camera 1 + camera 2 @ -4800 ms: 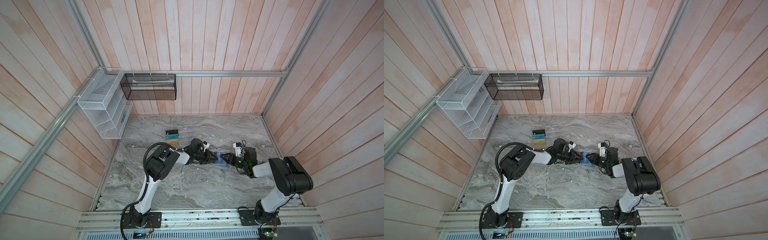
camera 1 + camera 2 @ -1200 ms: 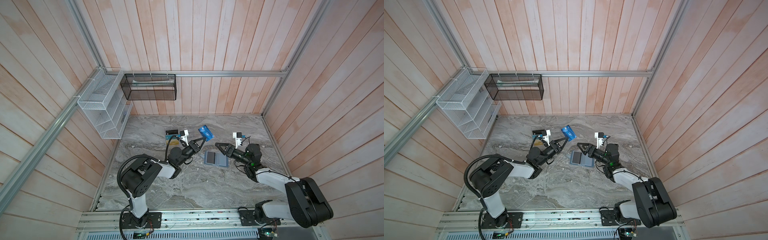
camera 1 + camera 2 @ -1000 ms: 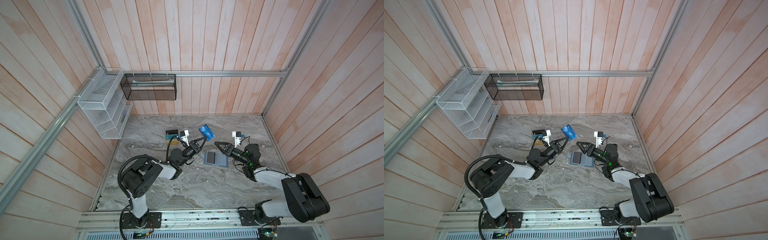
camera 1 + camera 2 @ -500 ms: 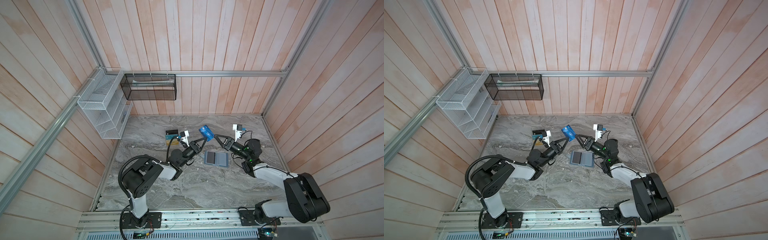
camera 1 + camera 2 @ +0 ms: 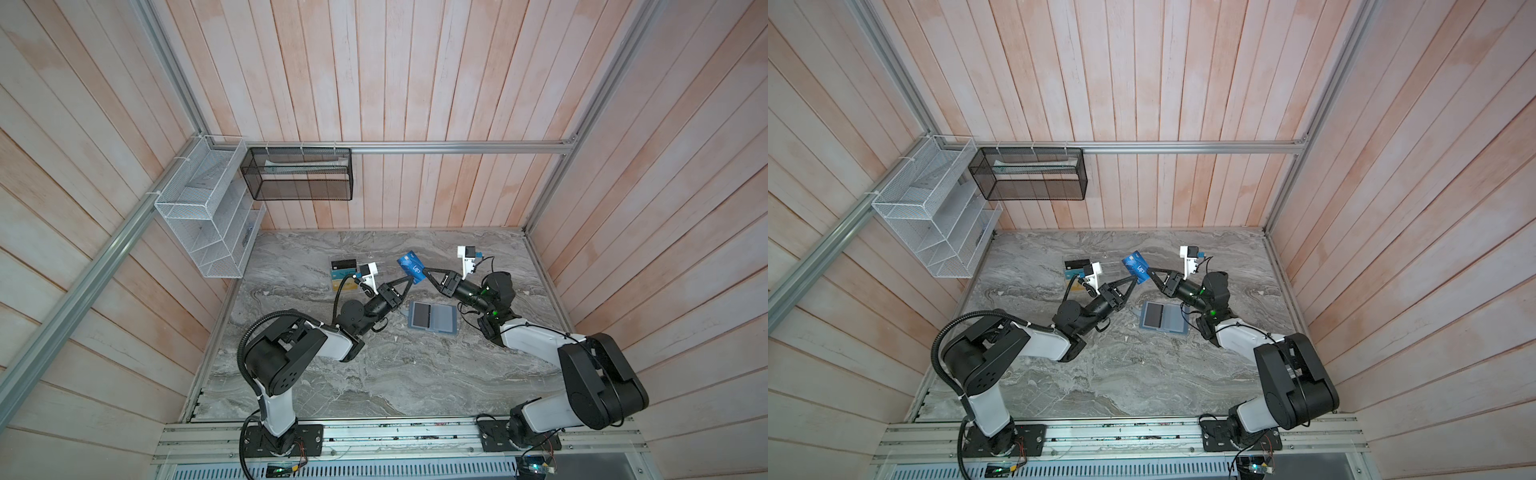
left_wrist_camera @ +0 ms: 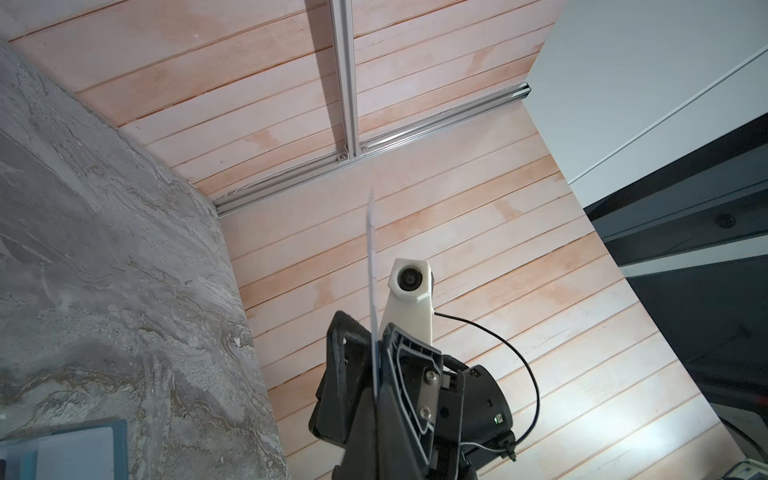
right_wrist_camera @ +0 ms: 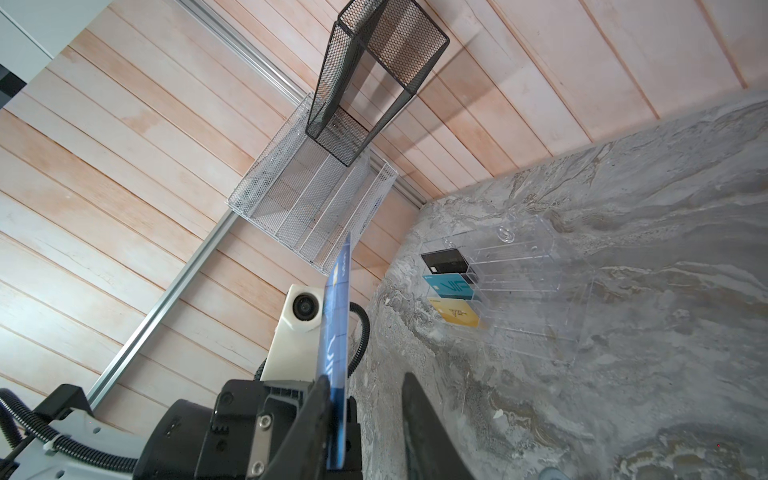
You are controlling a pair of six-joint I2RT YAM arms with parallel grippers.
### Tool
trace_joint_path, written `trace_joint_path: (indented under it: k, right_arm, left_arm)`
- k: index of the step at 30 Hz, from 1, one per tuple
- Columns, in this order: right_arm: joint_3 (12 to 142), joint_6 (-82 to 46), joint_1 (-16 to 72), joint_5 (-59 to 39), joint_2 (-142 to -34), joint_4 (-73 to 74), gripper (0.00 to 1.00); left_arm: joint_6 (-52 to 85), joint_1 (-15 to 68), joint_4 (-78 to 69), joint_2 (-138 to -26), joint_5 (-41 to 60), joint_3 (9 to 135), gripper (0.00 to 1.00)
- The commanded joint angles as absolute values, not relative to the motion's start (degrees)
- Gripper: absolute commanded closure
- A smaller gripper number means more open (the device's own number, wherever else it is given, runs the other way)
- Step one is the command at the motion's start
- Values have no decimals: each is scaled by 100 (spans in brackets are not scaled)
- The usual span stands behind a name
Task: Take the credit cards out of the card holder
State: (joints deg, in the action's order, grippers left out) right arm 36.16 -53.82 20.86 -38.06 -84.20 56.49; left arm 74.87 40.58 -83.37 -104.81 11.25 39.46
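I should grip the VIP card's loose end (image 5: 420,271) with my right gripper before my left gripper opens and moves away, because the rack's empty slots (image 7: 532,296) are on my right gripper's side.
My left gripper (image 5: 411,279) (image 5: 1136,280) is shut on a dark blue credit card (image 5: 411,266) (image 5: 1136,264) lettered "VIP", held up above the table. My right gripper (image 5: 424,270) (image 7: 368,399) is open and straddles the card's other end: one finger touches the card (image 7: 336,332), the other stands apart. In the left wrist view the card (image 6: 372,270) shows edge-on between my left gripper's (image 6: 376,415) fingers. The card holder (image 5: 432,318) (image 5: 1163,317) lies open and flat on the table below both grippers, a dark rectangle in its left half. A teal card (image 7: 451,286) and a gold card (image 7: 455,312) sit in the clear rack.
The clear acrylic rack (image 7: 528,266) (image 5: 343,272) lies at the back of the marble table and also holds a black card (image 7: 446,261). A white wire shelf (image 5: 203,216) and a black mesh basket (image 5: 297,174) hang on the walls at the back left.
My right gripper rose from above the card holder to the raised blue card, and its jaws narrowed around it. The left gripper stayed shut on the card and held it nearly still.
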Motion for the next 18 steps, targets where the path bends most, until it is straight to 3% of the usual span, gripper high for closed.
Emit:
trace_joint_path:
  k: [1, 14, 18]
  right_arm:
    - [3797, -5310, 2132, -3938, -8464, 5660, 73]
    - [3900, -5176, 2160, -4027, -8385, 5449, 100]
    - [3902, -5100, 2162, -4025, -8341, 5340, 100]
  left_arm:
    - [7475, 4078, -8621, -10576, 1070, 3959, 100]
    - [7482, 4078, -8415, -10653, 1169, 4076, 100]
    - [7503, 4069, -8340, -10673, 1217, 4113, 90]
